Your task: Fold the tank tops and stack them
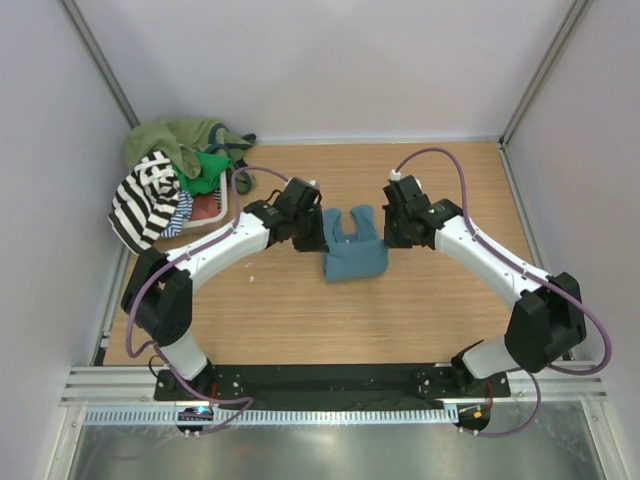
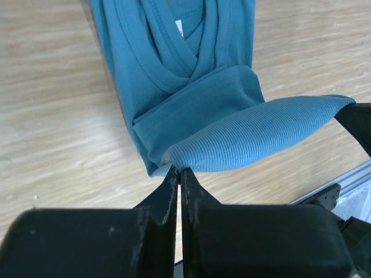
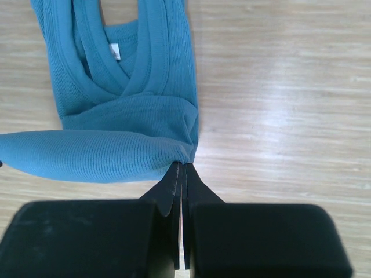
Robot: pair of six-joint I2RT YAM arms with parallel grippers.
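The teal-blue tank top bunches (image 2: 197, 99) under its neckline, so my left gripper and my right gripper should pull the tank top's raised edge toward the front (image 1: 354, 290) before they fold it.
The teal-blue tank top (image 1: 352, 250) lies mid-table, its straps pointing toward the back. My left gripper (image 1: 318, 235) is shut on the left corner of the top's raised edge, seen close in the left wrist view as the teal-blue tank top (image 2: 191, 87) pinched at the left gripper (image 2: 179, 171). My right gripper (image 1: 388, 232) is shut on the opposite corner. The right wrist view shows the teal-blue tank top (image 3: 127, 116) caught in the right gripper (image 3: 183, 166). The held edge curls up over the lower layers. A black-and-white striped tank top (image 1: 145, 200) hangs off a heap at the back left.
The heap at the back left sits in a white basket (image 1: 222, 212) and holds an olive top (image 1: 165, 140), a green top (image 1: 207, 170) and a thin navy-striped one (image 1: 180, 215). White walls enclose the wooden table (image 1: 420, 310) on three sides.
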